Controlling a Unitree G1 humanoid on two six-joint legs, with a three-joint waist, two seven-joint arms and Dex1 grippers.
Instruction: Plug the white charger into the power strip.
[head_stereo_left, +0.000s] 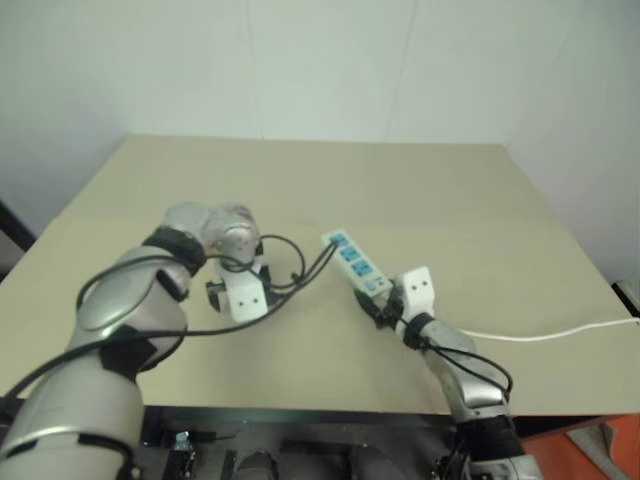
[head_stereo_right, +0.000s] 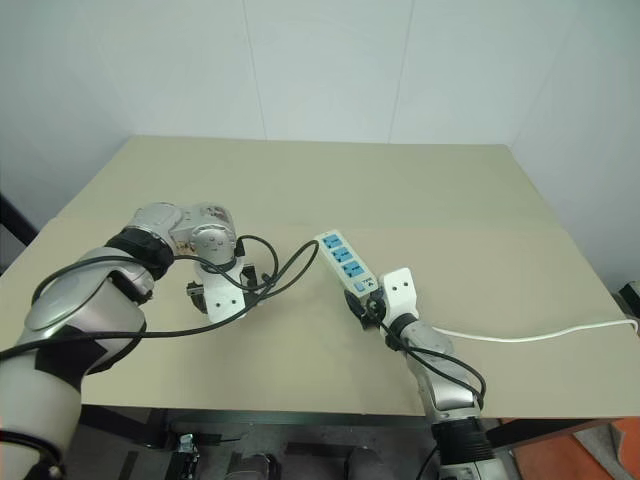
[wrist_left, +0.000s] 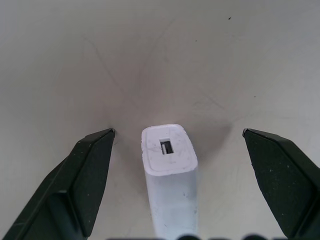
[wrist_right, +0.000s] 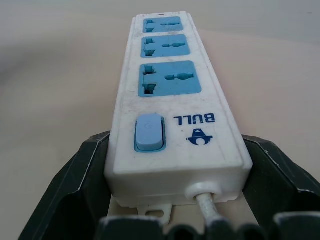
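Observation:
The white charger's end shows a USB port (wrist_left: 166, 147), so I expect the charger (wrist_left: 172, 200) to stand with its port up in a blue socket when I press it down.
The white charger (wrist_left: 170, 172) sits on the table with its USB-port end facing up the left wrist view. My left gripper (wrist_left: 177, 132) points down over it, open, one black finger (wrist_left: 87, 175) on each side, neither touching it. In the eye views the left gripper (head_stereo_left: 238, 292) hides the charger. The power strip (head_stereo_left: 357, 262), a white bar with three blue sockets, is held up just above the table's middle. My right gripper (wrist_right: 175, 142) is shut on its switch and cord end, fingers pressed against both long sides.
The tan table (head_stereo_left: 400, 190) has free room behind and to both sides. The strip's thin white cord (head_stereo_left: 540, 333) trails right to the table's edge. My left arm's black cable (head_stereo_left: 295, 265) loops close to the strip's far end.

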